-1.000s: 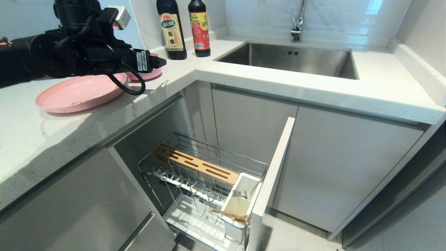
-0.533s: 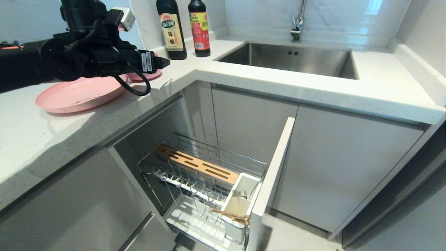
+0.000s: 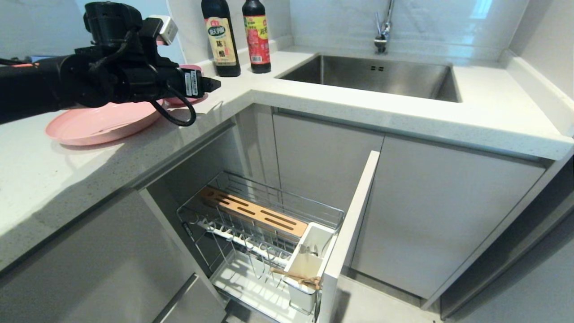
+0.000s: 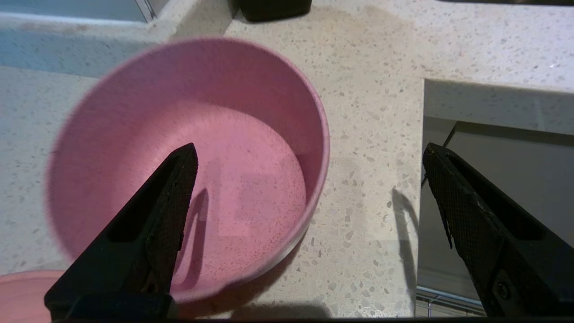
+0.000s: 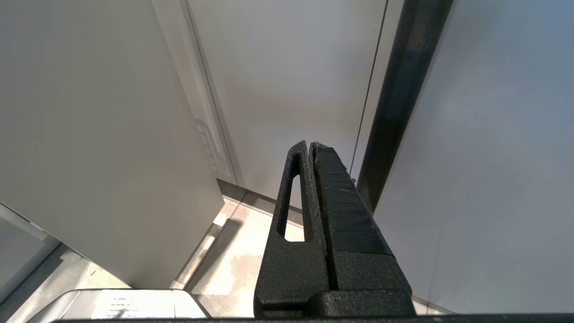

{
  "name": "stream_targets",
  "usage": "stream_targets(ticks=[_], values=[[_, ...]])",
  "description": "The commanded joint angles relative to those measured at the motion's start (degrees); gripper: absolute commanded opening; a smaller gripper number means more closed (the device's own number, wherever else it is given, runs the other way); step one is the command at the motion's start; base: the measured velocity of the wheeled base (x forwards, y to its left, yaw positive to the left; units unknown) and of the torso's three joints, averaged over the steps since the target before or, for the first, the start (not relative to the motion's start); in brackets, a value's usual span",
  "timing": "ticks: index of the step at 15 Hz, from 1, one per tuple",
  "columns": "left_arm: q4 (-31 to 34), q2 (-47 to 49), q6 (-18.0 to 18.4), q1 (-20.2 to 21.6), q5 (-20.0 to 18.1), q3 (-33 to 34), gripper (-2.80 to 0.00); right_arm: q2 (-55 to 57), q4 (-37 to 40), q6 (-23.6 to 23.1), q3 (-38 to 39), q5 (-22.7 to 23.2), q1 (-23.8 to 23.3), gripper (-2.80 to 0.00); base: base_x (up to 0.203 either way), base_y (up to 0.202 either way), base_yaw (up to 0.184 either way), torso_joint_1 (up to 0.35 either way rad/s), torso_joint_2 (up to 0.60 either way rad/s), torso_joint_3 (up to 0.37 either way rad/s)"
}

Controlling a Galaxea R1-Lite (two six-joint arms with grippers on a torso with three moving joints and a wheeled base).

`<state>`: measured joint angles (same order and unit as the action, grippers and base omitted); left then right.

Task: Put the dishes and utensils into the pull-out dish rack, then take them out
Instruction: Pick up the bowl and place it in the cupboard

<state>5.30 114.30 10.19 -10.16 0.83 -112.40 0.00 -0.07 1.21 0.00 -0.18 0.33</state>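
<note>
I expect the small pink bowl (image 4: 242, 167) to tilt up steeply when I lift it, because the fingers go over only the counter-edge side of the bowl's rim (image 4: 323, 156).
On the speckled counter lie the pink plate (image 3: 98, 123) and, just beyond it, the small pink bowl (image 3: 190, 68). My left gripper (image 3: 210, 85) hovers over the bowl, open and empty. In the left wrist view one finger hangs above the inside of the bowl (image 4: 233, 179) and the other beyond the counter edge, so the left gripper (image 4: 309, 150) straddles the bowl's rim. Below, the pull-out dish rack (image 3: 287, 197) stands drawn out. The chopsticks (image 3: 298, 277) and a spoon (image 3: 308, 248) sit in its white utensil cup (image 3: 309, 264). My right gripper (image 5: 309, 146) is shut, parked low beside cabinet fronts.
Two dark sauce bottles (image 3: 220, 38) (image 3: 256, 36) stand at the back of the counter just past the bowl. A steel sink (image 3: 372, 76) with a faucet (image 3: 383, 27) lies to the right. The rack's grey cabinet front (image 3: 354, 224) juts out.
My left arm has edged a little to the right, bringing the open gripper further over the bowl. Nothing else has moved.
</note>
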Motion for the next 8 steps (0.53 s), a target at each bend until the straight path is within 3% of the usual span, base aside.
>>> stream_targets(ticks=[1, 8], values=[[0.26, 0.70, 0.00, 0.14, -0.04, 0.01, 0.00, 0.00, -0.01, 0.02, 0.09, 0.01, 0.02, -2.80, 0.000, 0.000, 0.000, 0.000, 0.00, 0.000], [0.57, 1.10, 0.00, 0.14, -0.04, 0.07, 0.00, 0.00, -0.01, 0.02, 0.09, 0.01, 0.02, -2.80, 0.000, 0.000, 0.000, 0.000, 0.00, 0.000]])
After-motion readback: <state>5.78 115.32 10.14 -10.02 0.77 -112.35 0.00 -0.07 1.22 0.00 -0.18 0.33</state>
